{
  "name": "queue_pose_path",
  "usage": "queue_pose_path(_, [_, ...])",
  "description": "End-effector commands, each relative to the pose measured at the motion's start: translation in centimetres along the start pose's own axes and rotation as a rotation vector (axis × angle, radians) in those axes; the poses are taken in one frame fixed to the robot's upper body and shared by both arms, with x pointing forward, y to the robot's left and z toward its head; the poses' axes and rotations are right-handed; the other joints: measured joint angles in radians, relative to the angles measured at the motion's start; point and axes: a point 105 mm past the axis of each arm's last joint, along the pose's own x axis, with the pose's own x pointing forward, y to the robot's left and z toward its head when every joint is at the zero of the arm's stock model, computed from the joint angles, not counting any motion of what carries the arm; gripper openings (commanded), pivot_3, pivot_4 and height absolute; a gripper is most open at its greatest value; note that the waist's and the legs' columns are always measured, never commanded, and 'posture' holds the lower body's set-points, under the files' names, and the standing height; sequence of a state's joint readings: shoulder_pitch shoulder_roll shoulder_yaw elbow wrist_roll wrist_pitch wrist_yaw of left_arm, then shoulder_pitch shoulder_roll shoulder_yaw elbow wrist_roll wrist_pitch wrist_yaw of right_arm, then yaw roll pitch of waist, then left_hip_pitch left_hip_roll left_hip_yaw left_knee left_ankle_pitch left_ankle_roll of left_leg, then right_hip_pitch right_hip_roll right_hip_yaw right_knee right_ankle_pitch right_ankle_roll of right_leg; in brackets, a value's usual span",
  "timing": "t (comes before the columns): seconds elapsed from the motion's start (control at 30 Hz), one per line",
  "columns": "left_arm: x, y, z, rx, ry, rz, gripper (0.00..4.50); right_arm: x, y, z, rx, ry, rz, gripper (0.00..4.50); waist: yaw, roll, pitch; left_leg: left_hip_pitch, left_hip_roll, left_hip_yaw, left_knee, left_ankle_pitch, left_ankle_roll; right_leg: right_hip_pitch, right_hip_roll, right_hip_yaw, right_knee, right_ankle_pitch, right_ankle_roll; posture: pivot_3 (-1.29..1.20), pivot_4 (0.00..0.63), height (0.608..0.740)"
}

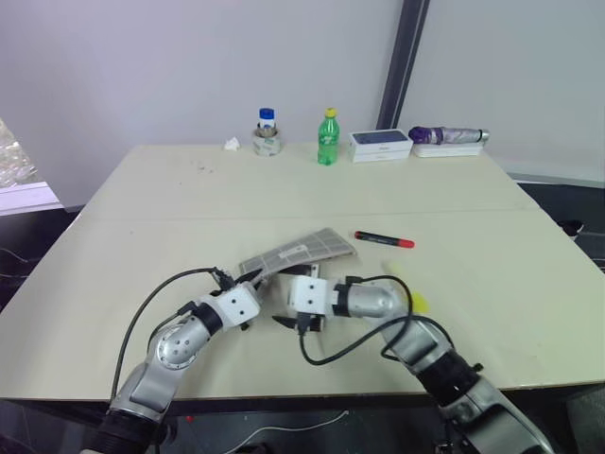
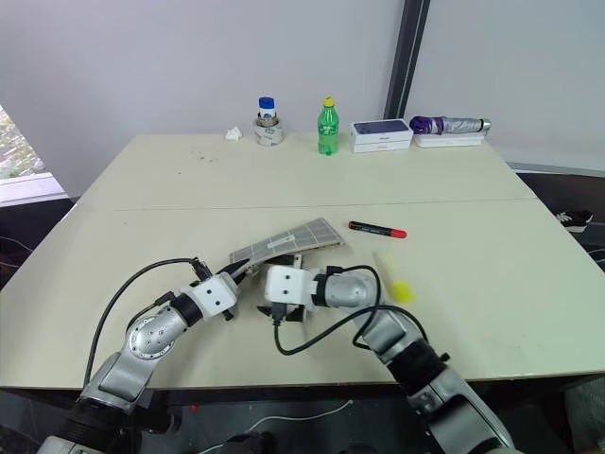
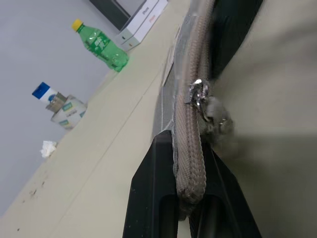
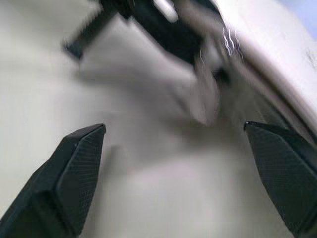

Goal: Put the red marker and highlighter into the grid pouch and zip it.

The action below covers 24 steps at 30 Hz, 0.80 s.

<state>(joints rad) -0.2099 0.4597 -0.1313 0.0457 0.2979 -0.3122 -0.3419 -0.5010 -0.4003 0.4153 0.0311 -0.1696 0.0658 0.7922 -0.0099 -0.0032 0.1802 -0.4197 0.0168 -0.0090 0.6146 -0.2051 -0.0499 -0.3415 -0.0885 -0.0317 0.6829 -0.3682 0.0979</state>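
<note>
The slider is pulled to the clamped end, so I expect the grid pouch's opening to open wide and take the highlighter lengthwise when the robot pushes it in.
The grid pouch lies mid-table with its near end lifted. My left gripper is shut on that end; in the left wrist view its fingers clamp the zipper edge just below the metal slider and its grey pull tab. Just right of it, my right gripper is open, and its wide-spread fingers have nothing between them, short of the pull tab. The red marker lies right of the pouch. The highlighter lies nearer, beside my right forearm.
Along the far edge stand a tape roll with a blue-capped bottle, a green bottle, a white box and a folded purple umbrella. A crumpled tissue lies near the tape.
</note>
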Motion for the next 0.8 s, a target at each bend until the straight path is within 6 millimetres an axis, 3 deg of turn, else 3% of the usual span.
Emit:
queue_pose_path(0.03, [-0.4,1.8,0.9,0.052,-0.040,0.062,0.00,-2.7,-0.8,0.2,0.078,-0.048,-0.082,4.36,0.000,0.000,0.000,0.000,0.000,0.000,0.000,0.000,0.000,0.000,0.000,0.000,0.000,0.000,0.000,0.00,0.150,0.740])
queue_pose_path(0.27, [-1.5,2.0,-0.3,0.035,0.003,0.075,0.00,-8.5,-2.7,-0.3,0.382,-0.129,-0.447,4.36,-0.002,0.000,0.000,0.000,0.001,0.000,-0.001,0.000,0.000,0.000,0.000,0.000,0.000,0.000,0.000,0.00,0.150,0.740])
queue_pose_path(0.47, [-2.3,1.4,-1.0,0.010,0.030,0.062,0.00,-11.9,-3.5,-2.3,0.461,-0.031,-0.755,4.36,0.000,0.000,0.000,0.000,0.001,0.000,-0.001,0.000,0.000,0.001,0.000,0.000,0.000,0.000,0.000,0.00,0.150,0.740])
queue_pose_path(0.7, [-2.1,1.3,-1.0,0.003,0.028,0.041,0.00,-14.7,-2.0,-7.9,0.653,0.238,-0.888,4.36,-0.001,0.000,0.000,0.001,0.000,0.000,-0.001,0.000,0.000,0.001,0.000,0.000,0.000,0.000,0.000,0.00,0.150,0.740])
queue_pose_path(0.8, [-1.9,1.3,-0.9,0.006,0.024,0.038,0.00,-15.3,-1.7,-8.8,0.723,0.275,-0.886,4.36,-0.001,0.000,0.000,0.001,0.000,0.000,-0.001,0.000,0.000,0.001,0.000,0.000,0.000,0.000,0.000,0.00,0.150,0.740])
